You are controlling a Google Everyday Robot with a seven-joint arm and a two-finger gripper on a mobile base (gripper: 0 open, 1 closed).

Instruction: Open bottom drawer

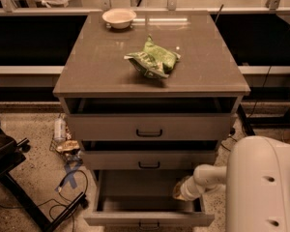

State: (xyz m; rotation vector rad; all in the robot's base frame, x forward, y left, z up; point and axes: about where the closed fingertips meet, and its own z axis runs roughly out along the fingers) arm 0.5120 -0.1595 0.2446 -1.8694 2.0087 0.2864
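Note:
The robot's gripper is reaching far into the bottom drawer [168, 190], behind the front panel, so it should pull back and push the front panel [169, 214] further open from inside.
The bottom drawer [135, 220] is the lowest of three grey-beige drawers and stands pulled far out, showing its plain grey inside. Its small black bar handle [149, 224] is at the centre of the front, at the lower edge of the view. My white arm [210, 177] reaches in from the right. The gripper [180, 191] is over the right side of the bottom drawer's open inside, below the middle drawer [149, 159]. The top drawer [149, 127] and the middle drawer are each slightly ajar.
On the cabinet top [96, 66] lie a green crumpled bag [152, 59] and a white bowl [119, 17]. A black chair base [9, 178], cables [67, 182] and a bottle [59, 128] are on the floor at the left. My white body [263, 187] fills the lower right.

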